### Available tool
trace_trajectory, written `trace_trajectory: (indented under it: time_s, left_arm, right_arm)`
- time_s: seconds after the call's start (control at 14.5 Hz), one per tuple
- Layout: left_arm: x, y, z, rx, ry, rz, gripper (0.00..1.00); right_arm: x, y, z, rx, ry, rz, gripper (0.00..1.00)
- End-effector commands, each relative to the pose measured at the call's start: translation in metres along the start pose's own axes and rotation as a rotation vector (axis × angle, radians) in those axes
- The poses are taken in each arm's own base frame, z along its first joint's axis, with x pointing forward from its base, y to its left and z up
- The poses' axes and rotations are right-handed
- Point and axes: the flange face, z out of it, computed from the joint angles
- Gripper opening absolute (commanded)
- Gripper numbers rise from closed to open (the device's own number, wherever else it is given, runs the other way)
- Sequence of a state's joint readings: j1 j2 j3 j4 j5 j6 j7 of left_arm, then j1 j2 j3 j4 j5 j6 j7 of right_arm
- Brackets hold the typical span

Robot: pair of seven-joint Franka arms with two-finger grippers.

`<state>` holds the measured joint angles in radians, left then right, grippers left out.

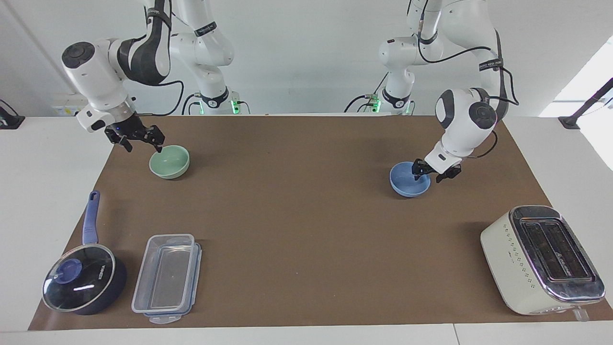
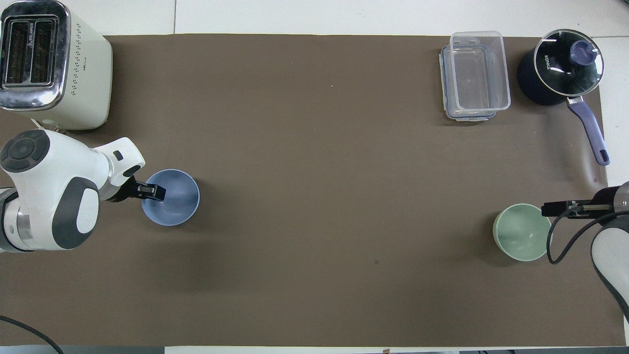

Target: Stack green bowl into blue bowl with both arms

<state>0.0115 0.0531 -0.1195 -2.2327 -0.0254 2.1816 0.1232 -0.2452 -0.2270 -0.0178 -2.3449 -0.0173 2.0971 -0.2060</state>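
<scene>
The blue bowl (image 2: 181, 203) is far away from my right gripper. Next, my left gripper puts it down at the mat's middle (image 2: 339, 206) before my right gripper brings the green bowl.
The pale green bowl (image 1: 169, 163) (image 2: 521, 233) stands upright on the brown mat toward the right arm's end of the table. My right gripper (image 1: 142, 143) (image 2: 553, 210) hangs open just above the edge of its rim and holds nothing. The light blue bowl (image 1: 407, 184) (image 2: 174, 201) stands upright toward the left arm's end. My left gripper (image 1: 435, 173) (image 2: 157, 192) is down at that bowl's rim. It sits astride the wall, one finger inside the bowl and one outside, with a gap still between them.
A cream toaster (image 1: 541, 258) (image 2: 49, 64) stands farther from the robots than the blue bowl. A clear lidded container (image 1: 167, 278) (image 2: 474, 76) and a dark blue saucepan with a glass lid (image 1: 84, 282) (image 2: 565, 69) lie farther out than the green bowl.
</scene>
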Motion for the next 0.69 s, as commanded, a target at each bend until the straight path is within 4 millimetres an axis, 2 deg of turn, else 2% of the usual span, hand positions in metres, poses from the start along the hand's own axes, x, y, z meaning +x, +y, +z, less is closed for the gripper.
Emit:
trace_trajectory:
  time_s: [0.0, 0.07, 0.35, 0.48, 0.55, 0.62]
  left_arm:
    - [-0.011, -0.001, 0.000, 0.019, 0.014, 0.014, 0.34]
    - [-0.011, -0.001, 0.000, 0.020, 0.014, 0.014, 0.00]
    - [-0.006, -0.003, -0.007, 0.019, 0.021, -0.002, 0.00]
    - [0.010, 0.002, -0.023, 0.013, 0.006, -0.039, 0.00]
    - [0.024, 0.009, -0.039, 0.009, -0.009, -0.079, 0.00]
    - [0.041, 0.030, -0.059, -0.002, -0.023, -0.108, 0.00]
  right_arm:
    - [-0.019, 0.016, 0.033, 0.006, 0.019, -0.026, 1.00]
    - [-0.021, 0.021, 0.041, 0.004, 0.025, -0.031, 1.00]
    - [-0.025, 0.027, 0.074, 0.010, 0.005, -0.022, 1.00]
    - [-0.029, 0.032, 0.087, 0.012, -0.001, -0.027, 1.00]
    - [-0.033, 0.033, 0.092, 0.012, -0.001, -0.030, 1.00]
    - [-0.035, 0.034, 0.098, 0.012, 0.000, -0.031, 1.00]
